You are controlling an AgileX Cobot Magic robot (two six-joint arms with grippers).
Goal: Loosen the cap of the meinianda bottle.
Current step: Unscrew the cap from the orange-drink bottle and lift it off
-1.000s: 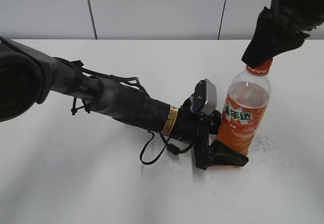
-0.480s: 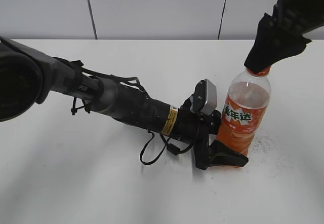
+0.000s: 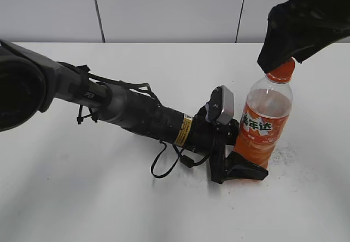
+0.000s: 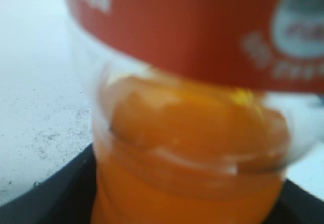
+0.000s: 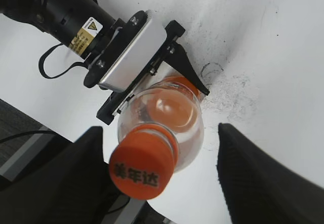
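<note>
An orange ring [image 3: 279, 79] wraps the bottle's neck at the cap's lower edge, so when I twist the orange cap [image 3: 284, 68] it will come off and leave that ring behind.
The meinianda bottle [image 3: 263, 126] stands upright on the white table, clear plastic with orange drink and an orange label. My left gripper [image 3: 238, 164] is shut on its lower body; the left wrist view shows the bottle [image 4: 202, 133] filling the frame between dark fingers. The orange cap [image 3: 281, 70] is on the neck. My right gripper [image 3: 284, 56] hangs just above it, open, its fingers apart. In the right wrist view the cap [image 5: 142, 169] lies near the left finger, with a wide gap to the right finger; the gripper's mid-point [image 5: 162, 178] is beside the cap.
The left arm [image 3: 131, 113] lies low across the table from the left with a loose black cable loop [image 3: 164, 165]. The table [image 3: 109, 209] shows dark scuff marks right of the bottle's base [image 3: 287, 154]. A grey panelled wall stands behind.
My right gripper has let go of the cap and stayed at about the same height. The cap, partly hidden before, now shows more. The bottle and left arm have not moved.
</note>
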